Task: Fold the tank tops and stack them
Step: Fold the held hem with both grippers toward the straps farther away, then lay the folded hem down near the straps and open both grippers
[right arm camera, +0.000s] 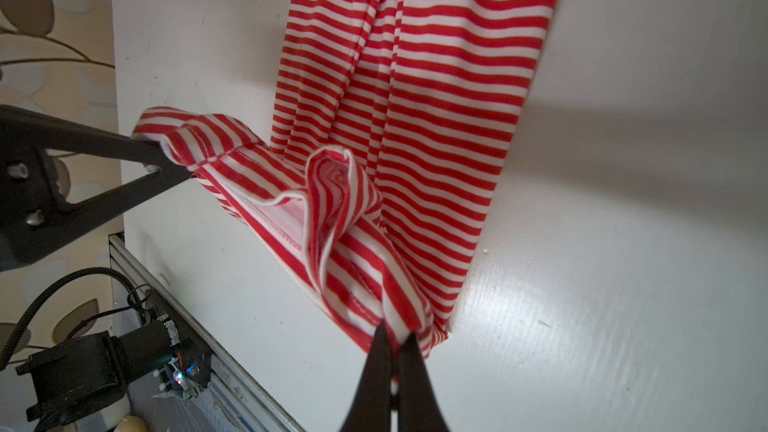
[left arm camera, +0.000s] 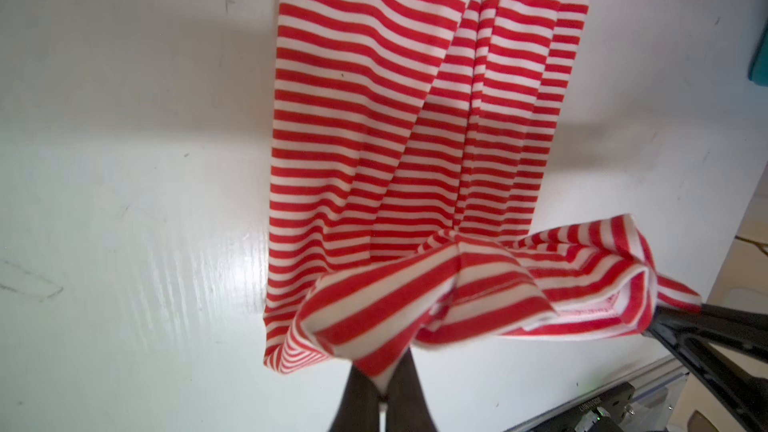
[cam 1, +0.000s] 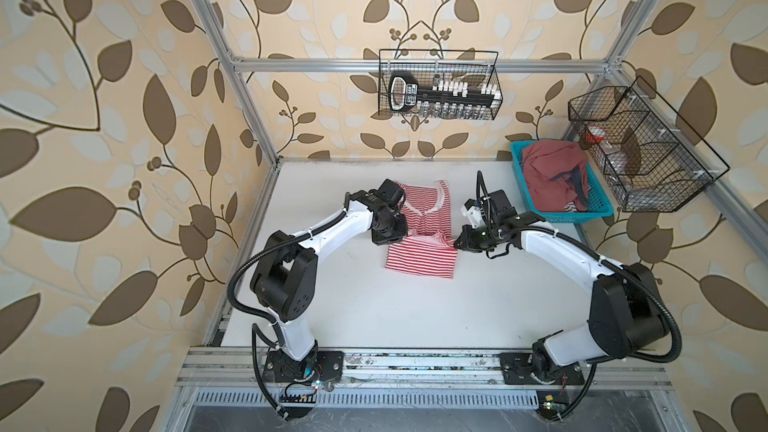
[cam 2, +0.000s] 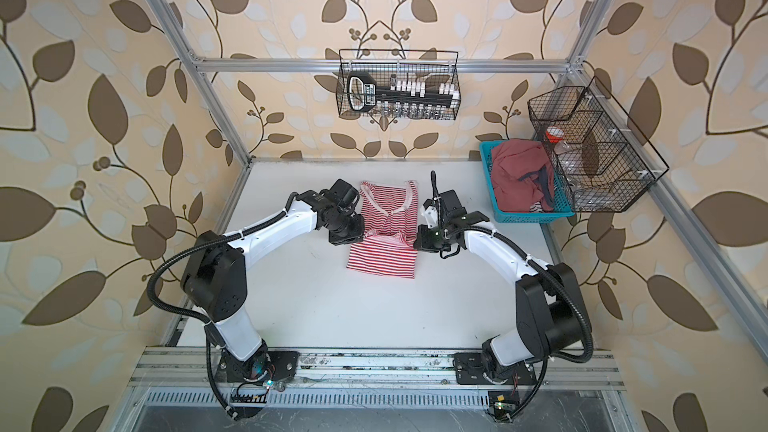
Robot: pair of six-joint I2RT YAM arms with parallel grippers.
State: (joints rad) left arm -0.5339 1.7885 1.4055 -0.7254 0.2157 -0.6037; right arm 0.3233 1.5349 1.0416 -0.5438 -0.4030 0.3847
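Note:
The hem's corners (cam 1: pixel 409 237) are lined up with the tank top's sides, so my left gripper keeps carrying the hem toward the neckline (cam 1: pixel 422 213) and lets go just below it.
The red-and-white striped shirt (cam 1: pixel 419 261) (cam 2: pixel 382 261) lies on the white table (cam 1: pixel 415 317), neckline toward the back wall. Its hem is lifted and doubled over its middle. My left gripper (cam 1: pixel 408 237) (left arm camera: pixel 384 376) is shut on the hem's left corner. My right gripper (cam 1: pixel 455 243) (right arm camera: pixel 397 340) is shut on the right corner. The hem sags in loose folds between them (right arm camera: pixel 332 201). The dusty red shirt (cam 1: pixel 548 172) (cam 2: pixel 515 176) sits crumpled in the teal basket (cam 1: pixel 582 216) at the back right.
A black wire basket (cam 1: pixel 438 85) with a tool hangs on the back rail. A second wire basket (cam 1: pixel 640 147) hangs on the right rail beside the teal basket. Aluminium frame rails (cam 1: pixel 415 64) bound the table. Both arm bases stand at the table's front edge.

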